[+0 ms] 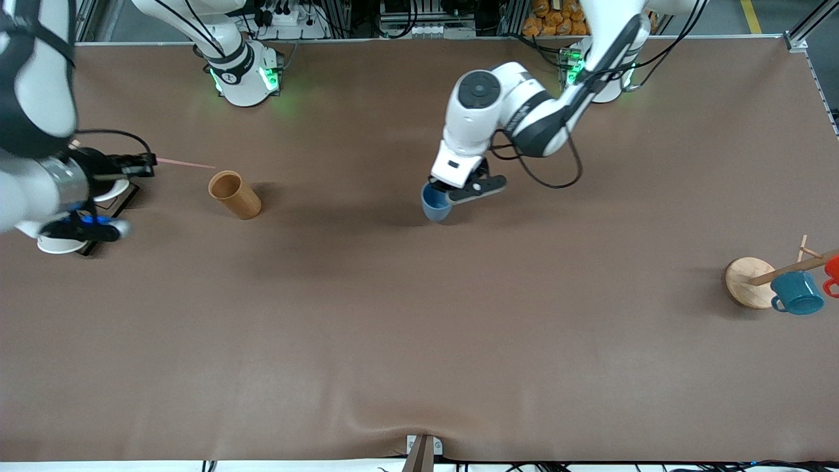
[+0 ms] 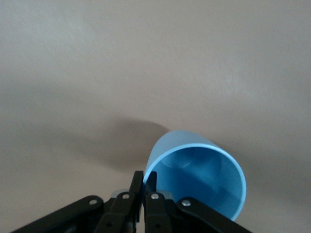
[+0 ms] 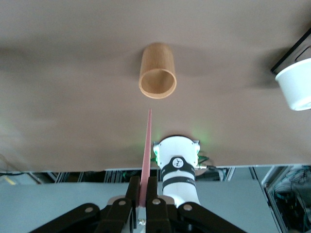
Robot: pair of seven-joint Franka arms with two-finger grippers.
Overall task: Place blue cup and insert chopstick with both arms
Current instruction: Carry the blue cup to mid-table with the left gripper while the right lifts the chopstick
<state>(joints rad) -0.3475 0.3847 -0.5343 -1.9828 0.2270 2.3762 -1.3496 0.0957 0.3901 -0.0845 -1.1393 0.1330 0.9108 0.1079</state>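
My left gripper should keep lowering the blue cup (image 1: 436, 202), which it holds by the cup's rim with the base down over clear table (image 1: 415, 214), until the cup's base stands flat, and then let go.
The blue cup (image 1: 434, 202) is held by its rim in my left gripper (image 1: 452, 192) over the middle of the table. In the left wrist view the cup (image 2: 199, 177) is tilted with its mouth open toward the camera, and the gripper (image 2: 144, 180) is shut on its rim. My right gripper (image 1: 145, 164) is shut on the pale-pink chopstick (image 1: 187, 163) at the right arm's end of the table. The stick lies level and its tip points at the brown cup (image 1: 234, 194). The right wrist view shows the chopstick (image 3: 146, 150) rising from the gripper (image 3: 144, 187).
The brown cylindrical cup (image 3: 157, 77) stands near the right arm's end. White cups (image 1: 62, 244) on a black rack sit by the right arm. A wooden rack (image 1: 754, 280) with a teal mug (image 1: 797, 294) and a red mug stands at the left arm's end.
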